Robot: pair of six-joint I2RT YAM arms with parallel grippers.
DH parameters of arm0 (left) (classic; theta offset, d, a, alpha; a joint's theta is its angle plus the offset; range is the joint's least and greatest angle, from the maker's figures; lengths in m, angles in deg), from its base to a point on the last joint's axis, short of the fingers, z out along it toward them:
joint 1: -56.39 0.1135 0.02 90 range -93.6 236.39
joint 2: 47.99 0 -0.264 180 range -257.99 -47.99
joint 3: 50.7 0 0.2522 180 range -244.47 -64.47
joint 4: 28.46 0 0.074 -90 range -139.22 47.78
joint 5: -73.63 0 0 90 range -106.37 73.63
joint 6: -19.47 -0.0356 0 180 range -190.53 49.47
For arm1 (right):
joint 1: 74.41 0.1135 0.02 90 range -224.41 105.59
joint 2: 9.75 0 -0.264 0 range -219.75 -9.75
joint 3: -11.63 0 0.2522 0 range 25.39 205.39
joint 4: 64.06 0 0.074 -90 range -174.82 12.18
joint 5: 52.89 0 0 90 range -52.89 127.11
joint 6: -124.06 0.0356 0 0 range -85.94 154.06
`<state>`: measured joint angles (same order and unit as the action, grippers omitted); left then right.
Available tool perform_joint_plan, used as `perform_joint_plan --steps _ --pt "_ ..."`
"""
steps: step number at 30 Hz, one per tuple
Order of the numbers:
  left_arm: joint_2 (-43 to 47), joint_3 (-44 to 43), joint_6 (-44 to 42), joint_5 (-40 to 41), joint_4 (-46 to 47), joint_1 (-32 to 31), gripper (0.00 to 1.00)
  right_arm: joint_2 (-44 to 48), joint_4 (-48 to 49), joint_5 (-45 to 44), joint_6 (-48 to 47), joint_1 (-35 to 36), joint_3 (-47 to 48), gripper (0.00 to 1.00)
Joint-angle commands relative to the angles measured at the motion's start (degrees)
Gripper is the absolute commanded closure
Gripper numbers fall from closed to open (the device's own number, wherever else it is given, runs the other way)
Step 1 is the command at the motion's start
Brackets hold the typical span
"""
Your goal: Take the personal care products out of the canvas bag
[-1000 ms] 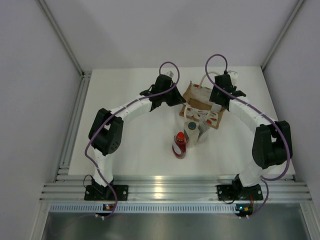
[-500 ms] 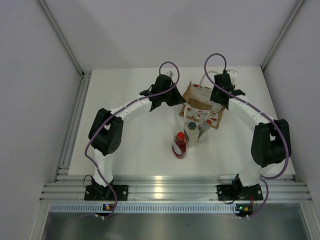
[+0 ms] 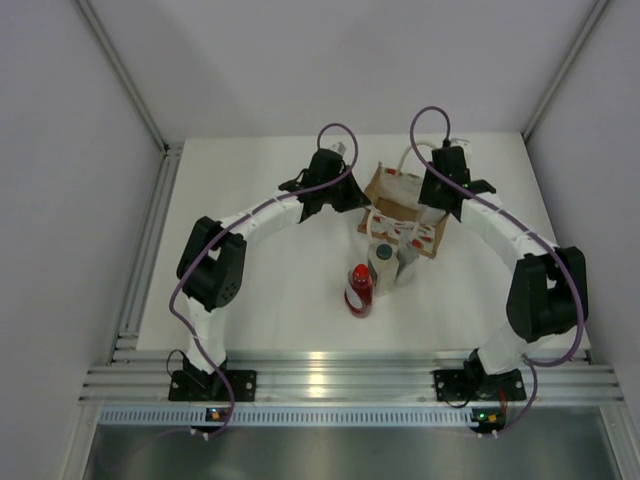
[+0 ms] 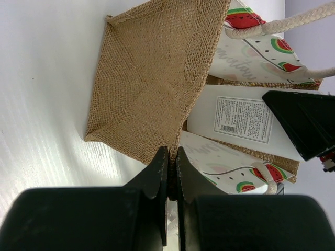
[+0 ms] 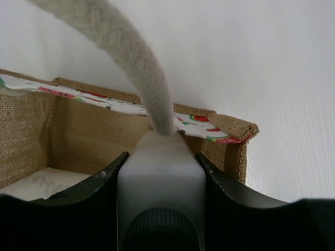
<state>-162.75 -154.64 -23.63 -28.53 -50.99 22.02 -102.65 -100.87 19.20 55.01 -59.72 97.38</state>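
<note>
The dark-capped bottle's end is under the bag's rim and rope handle [image 5: 164,124]. Next, my right gripper moves the bottle toward the bag's middle [image 3: 401,210] and then lifts it out.
The canvas bag [image 3: 398,190] stands at the back middle of the table, its mouth open. My left gripper [image 3: 357,199] is shut on the bag's burlap edge [image 4: 172,145], as the left wrist view shows. My right gripper [image 3: 433,211] reaches into the bag and is shut on a whitish bottle with a dark cap [image 5: 160,175]; a rope handle [image 5: 128,57] lies across it. That bottle's labelled side [image 4: 243,119] shows in the left wrist view. In front of the bag stand a red bottle [image 3: 359,288], a whitish bottle with a grey cap [image 3: 382,263] and a slim grey one [image 3: 408,262].
The white table [image 3: 270,290] is walled on the left, right and back. An aluminium rail [image 3: 350,375] runs along the near edge at the arm bases. The three standing bottles are close together just in front of the bag.
The right arm's elbow has shifted slightly to the right and its wrist has moved a little. The left arm, the bag and the three standing bottles have not moved.
</note>
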Motion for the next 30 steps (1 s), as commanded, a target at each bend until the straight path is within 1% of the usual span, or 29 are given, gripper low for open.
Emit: perform_joint_plan --steps 1,11,15,18,24,27,30 --pt "2.26 -1.32 0.92 0.47 1.39 0.62 1.0 6.94 2.92 1.04 -2.05 -0.11 2.63 1.0" --pt "2.52 -1.32 1.27 0.74 1.3 0.62 1.0 9.05 1.87 3.23 -4.6 -0.11 5.0 1.0" --pt "2.44 -1.41 1.53 0.65 1.31 0.62 1.0 8.18 0.64 3.67 -5.48 -0.2 6.32 1.0" --pt "2.52 -1.41 1.62 0.47 1.39 0.62 1.0 6.6 0.64 3.76 -5.92 -0.2 6.59 1.0" --pt "2.52 -1.59 1.8 0.3 1.39 0.62 1.0 0.45 0.02 5.87 -6.54 -0.2 5.8 1.0" --pt "2.61 -1.59 1.71 0.39 1.39 0.53 1.0 -3.15 -0.07 5.43 -6.54 0.15 5.27 1.0" --pt "2.61 -1.5 1.71 0.3 1.39 0.53 1.0 -5.52 0.02 5.0 -6.89 0.24 5.36 0.91"
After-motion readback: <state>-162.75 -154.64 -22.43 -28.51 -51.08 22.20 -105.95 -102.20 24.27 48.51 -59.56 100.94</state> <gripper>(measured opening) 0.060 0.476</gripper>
